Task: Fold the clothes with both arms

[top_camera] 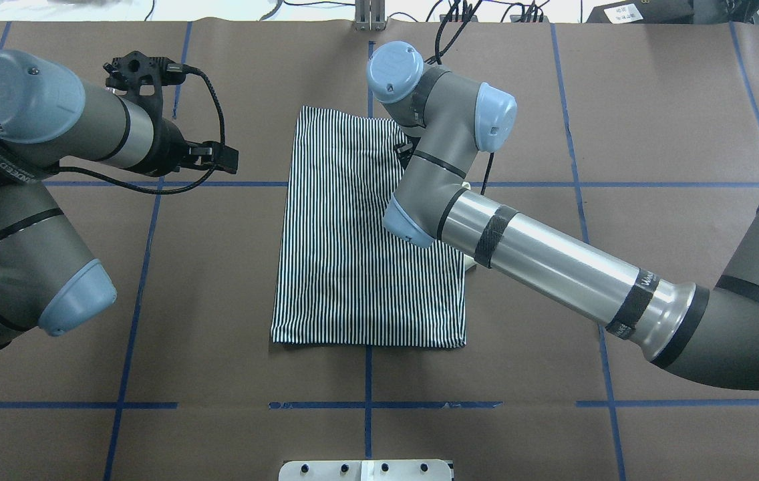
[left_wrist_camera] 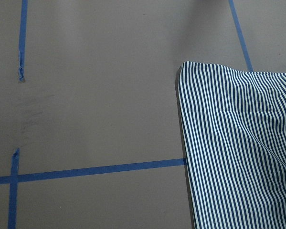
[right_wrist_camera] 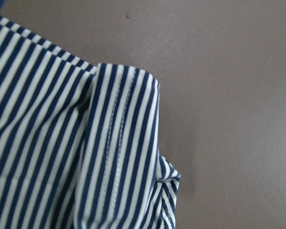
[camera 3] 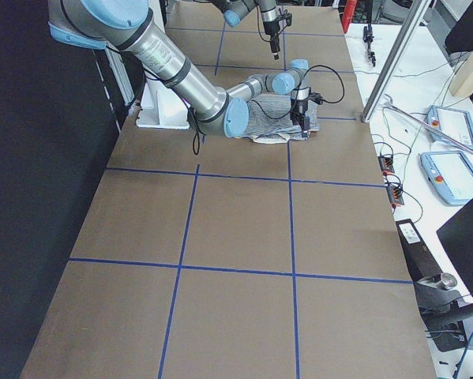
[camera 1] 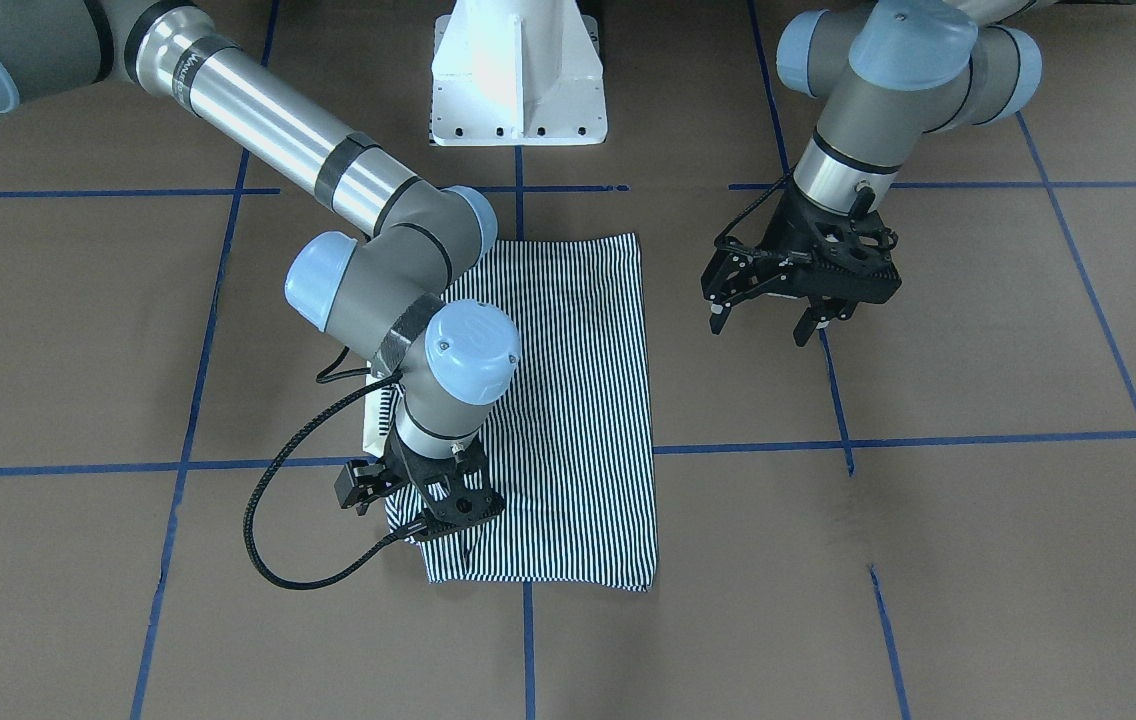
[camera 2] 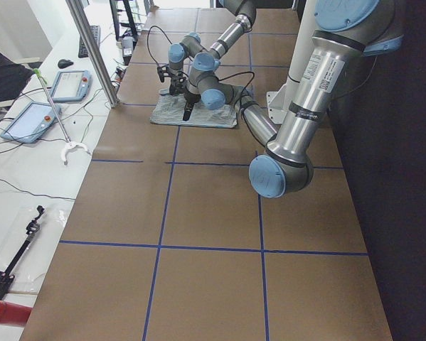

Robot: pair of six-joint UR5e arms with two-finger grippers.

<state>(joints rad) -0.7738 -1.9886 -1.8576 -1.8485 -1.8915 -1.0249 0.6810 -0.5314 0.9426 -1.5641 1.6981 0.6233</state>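
The sleeve hem (right_wrist_camera: 120, 140) is bunched inward at the shirt's far corner, so the robot's right gripper needs to tug it toward the clear brown table (camera 1: 374, 588) until the shirt's corner is flat.
The striped shirt (camera 1: 568, 400) lies folded into a flat rectangle on the brown table, also seen in the overhead view (top_camera: 353, 234). My right gripper (camera 1: 433, 510) is down on the shirt's corner farthest from the base, on the right arm's side. Its fingertips are hidden under the wrist, so I cannot tell whether it is open or shut. The right wrist view shows a folded sleeve hem (right_wrist_camera: 116, 152) close up on bare table. A bit of cream collar (camera 1: 374, 425) pokes out beneath the right arm. My left gripper (camera 1: 763, 328) hovers open, beside the shirt and apart from it. The left wrist view shows a shirt corner (left_wrist_camera: 238, 152).
The white pedestal base (camera 1: 518, 90) stands at the robot's side of the table. Blue tape lines (camera 1: 928, 440) grid the brown surface. A side bench with teach pendants (camera 2: 63, 85) and a metal post (camera 2: 92, 50) runs along the far edge.
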